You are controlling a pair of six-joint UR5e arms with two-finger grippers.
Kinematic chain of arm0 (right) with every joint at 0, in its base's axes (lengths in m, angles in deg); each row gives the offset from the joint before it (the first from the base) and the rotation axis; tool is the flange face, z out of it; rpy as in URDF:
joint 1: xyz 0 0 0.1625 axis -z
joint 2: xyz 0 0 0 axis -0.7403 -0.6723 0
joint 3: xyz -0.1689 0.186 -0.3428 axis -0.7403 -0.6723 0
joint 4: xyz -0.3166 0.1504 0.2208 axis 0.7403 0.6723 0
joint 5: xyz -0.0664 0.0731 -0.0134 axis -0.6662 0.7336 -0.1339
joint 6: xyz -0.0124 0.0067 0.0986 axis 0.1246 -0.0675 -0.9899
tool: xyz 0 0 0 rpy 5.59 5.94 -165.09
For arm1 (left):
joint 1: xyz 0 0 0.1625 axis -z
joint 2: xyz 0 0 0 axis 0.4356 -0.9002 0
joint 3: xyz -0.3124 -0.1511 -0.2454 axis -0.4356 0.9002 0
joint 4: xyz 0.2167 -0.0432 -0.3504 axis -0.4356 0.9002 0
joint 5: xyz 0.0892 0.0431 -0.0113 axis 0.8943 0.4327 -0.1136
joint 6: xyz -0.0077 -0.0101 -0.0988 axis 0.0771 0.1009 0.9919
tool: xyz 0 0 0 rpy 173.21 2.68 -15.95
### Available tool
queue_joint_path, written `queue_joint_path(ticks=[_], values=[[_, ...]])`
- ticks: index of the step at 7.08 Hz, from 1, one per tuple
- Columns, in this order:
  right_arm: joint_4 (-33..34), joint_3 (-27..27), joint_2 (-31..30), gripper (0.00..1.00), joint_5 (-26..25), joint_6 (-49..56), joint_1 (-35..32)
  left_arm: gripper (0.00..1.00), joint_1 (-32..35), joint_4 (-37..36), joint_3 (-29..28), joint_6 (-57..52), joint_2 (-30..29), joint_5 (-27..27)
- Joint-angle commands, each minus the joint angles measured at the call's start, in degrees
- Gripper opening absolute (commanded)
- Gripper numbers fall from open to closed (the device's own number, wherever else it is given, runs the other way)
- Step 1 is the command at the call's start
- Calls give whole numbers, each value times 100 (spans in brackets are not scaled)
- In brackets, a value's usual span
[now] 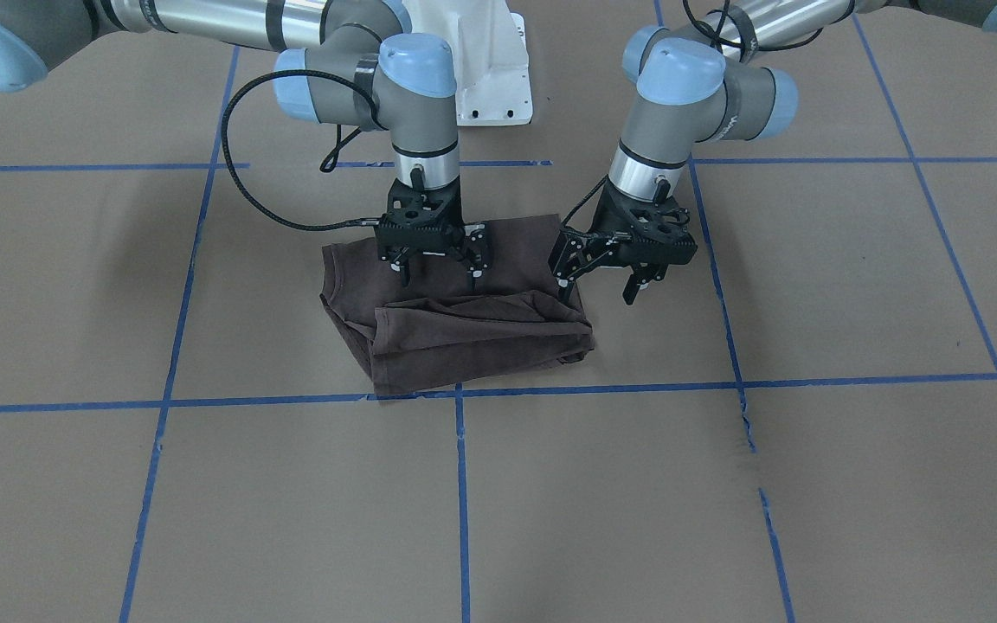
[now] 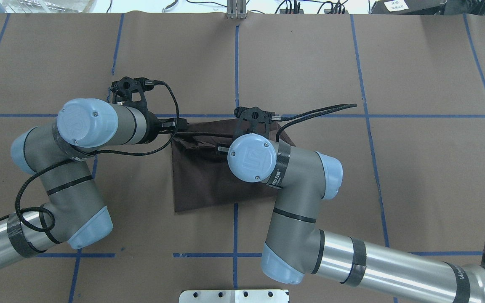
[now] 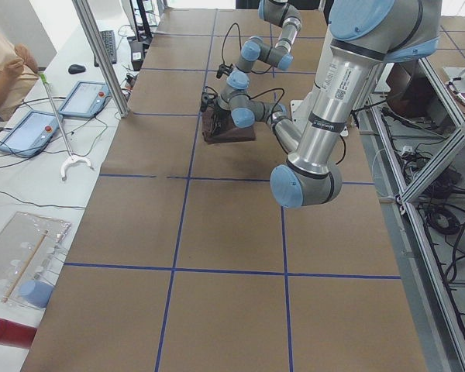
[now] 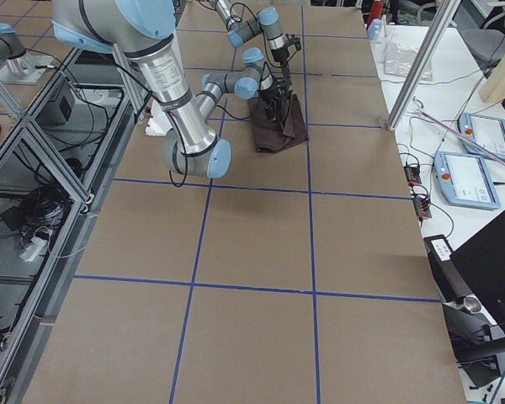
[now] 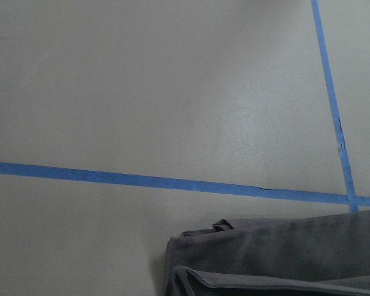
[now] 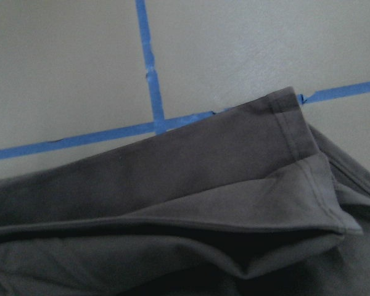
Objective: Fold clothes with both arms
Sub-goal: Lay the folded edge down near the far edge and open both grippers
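Observation:
I should sweep my right gripper away from my base toward the shirt's far edge to smooth a loose fold bunched across the T-shirt's outer half.
The dark brown T-shirt lies folded into a rough rectangle on the brown paper table, with a loose fold lying across its half away from the robot. It also shows in the overhead view. My right gripper hangs open and empty just above the shirt's middle, fingers pointing down. My left gripper is open and empty at the shirt's side edge, tilted, with one fingertip over the cloth edge. The left wrist view shows a corner of the shirt. The right wrist view shows the shirt's layered folds.
Blue tape lines mark a grid on the table. The white pedestal base stands behind the shirt. In the exterior left view an operator sits at a side desk with tablets.

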Motion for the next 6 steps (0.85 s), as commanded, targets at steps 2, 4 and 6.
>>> queue_joint_path(ticks=[2,4,6], values=[[-8,-350,-3,100,-308,745,300,100,9,0,11,17,2,-8],[-9,-571,84,100,-317,929,73,100,17,0,20,26,10,-8],[-43,-1245,592,100,-256,1053,-383,100,9,0,28,26,19,-8]])
